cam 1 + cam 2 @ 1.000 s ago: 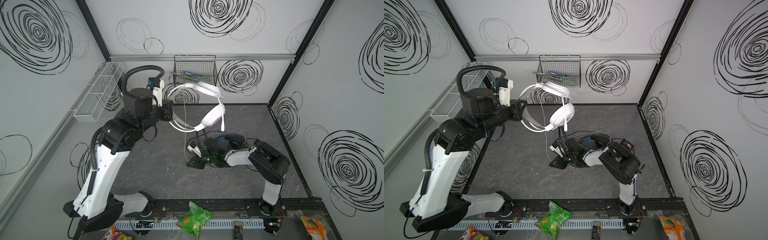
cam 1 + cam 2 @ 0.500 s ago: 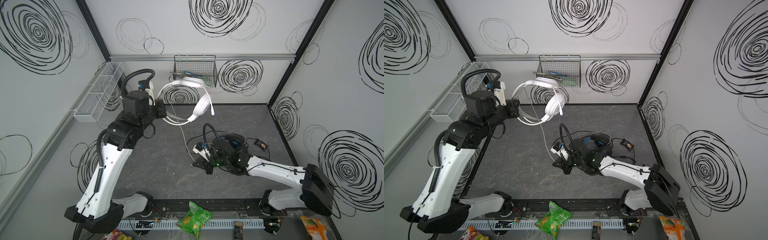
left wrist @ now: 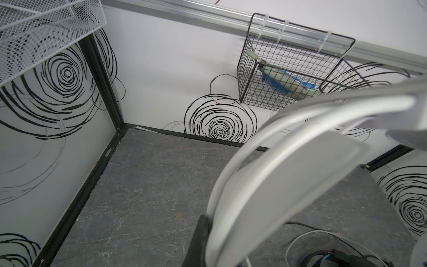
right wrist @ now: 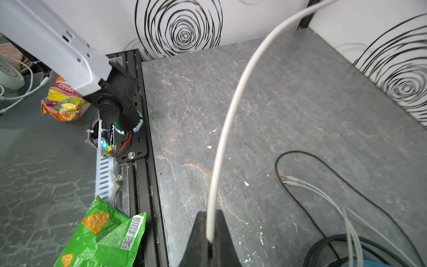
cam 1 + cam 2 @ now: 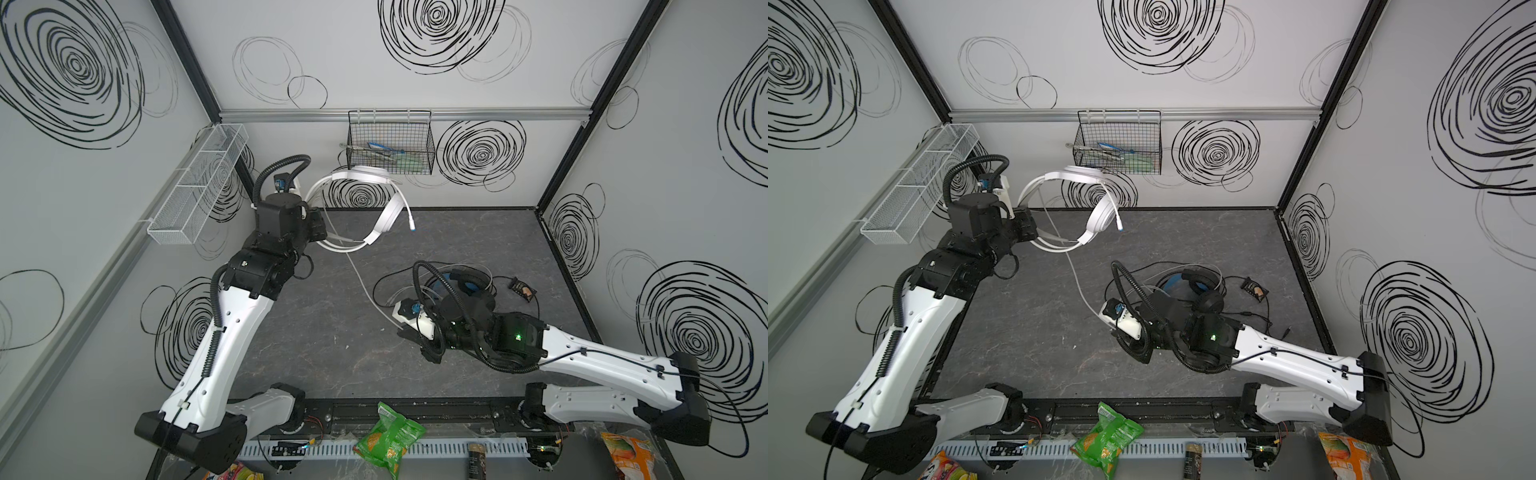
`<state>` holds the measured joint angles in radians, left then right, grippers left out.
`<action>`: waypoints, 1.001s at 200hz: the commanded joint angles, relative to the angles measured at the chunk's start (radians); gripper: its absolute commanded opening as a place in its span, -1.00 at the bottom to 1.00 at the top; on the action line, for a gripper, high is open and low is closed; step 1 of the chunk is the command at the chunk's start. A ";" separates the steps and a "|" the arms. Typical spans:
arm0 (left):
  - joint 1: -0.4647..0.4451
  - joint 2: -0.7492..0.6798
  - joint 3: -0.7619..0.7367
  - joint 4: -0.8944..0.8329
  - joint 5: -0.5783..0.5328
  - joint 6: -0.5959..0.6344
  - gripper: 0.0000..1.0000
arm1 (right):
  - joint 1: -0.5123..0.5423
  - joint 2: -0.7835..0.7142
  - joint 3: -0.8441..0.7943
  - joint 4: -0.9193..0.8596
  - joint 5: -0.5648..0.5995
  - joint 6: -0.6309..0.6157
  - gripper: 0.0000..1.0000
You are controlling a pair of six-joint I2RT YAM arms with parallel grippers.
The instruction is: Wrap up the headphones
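The white cable (image 5: 361, 277) runs almost straight from the headband to the robot's right gripper, so the robot should swing back up and bring the cable over the headphones (image 5: 387, 217).
The white headphones (image 5: 388, 216) (image 5: 1100, 216) hang in the air near the back left corner. My left gripper (image 5: 322, 232) (image 5: 1034, 232) is shut on their headband (image 3: 277, 173), and one dark finger (image 3: 198, 242) shows beside it. The white cable (image 5: 361, 282) (image 5: 1077, 282) (image 4: 231, 115) slopes down from them to my right gripper (image 5: 401, 330) (image 5: 1111, 329) (image 4: 210, 231), which is shut on it low over the floor. The black headphones with blue accents (image 5: 469, 282) (image 5: 1200, 282) lie on the floor just behind my right wrist.
A black wire basket (image 5: 390, 145) hangs on the back wall and a white mesh shelf (image 5: 199, 183) on the left wall. Loose black cable (image 4: 300, 157) and white jack plugs (image 4: 293, 180) lie on the floor. A small dark object (image 5: 523, 287) sits at the right. A green snack bag (image 5: 388, 436) lies beyond the front rail.
My left gripper has carried the white headphones back and to the left. My right arm has lifted a little and drawn toward the front right, its gripper shut on the white cable.
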<state>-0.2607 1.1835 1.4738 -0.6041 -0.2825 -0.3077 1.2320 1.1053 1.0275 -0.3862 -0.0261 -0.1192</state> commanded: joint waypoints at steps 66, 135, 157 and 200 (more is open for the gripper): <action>0.053 -0.055 -0.136 0.177 -0.073 0.033 -1.00 | 0.054 -0.064 0.221 -0.297 0.202 -0.129 -1.00; 0.061 -0.067 -0.198 0.185 -0.063 0.038 -1.00 | 0.059 -0.106 0.255 -0.300 0.319 -0.145 -1.00; 0.064 -0.077 -0.225 0.189 -0.054 0.028 -1.00 | 0.059 -0.119 0.253 -0.312 0.317 -0.138 -1.00; 0.062 -0.073 -0.253 0.199 -0.066 0.027 -1.00 | 0.084 -0.116 0.267 -0.328 0.313 -0.138 -1.00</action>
<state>-0.2062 1.1339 1.2217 -0.5213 -0.3389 -0.2581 1.2926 0.9947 1.2762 -0.6880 0.2726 -0.2516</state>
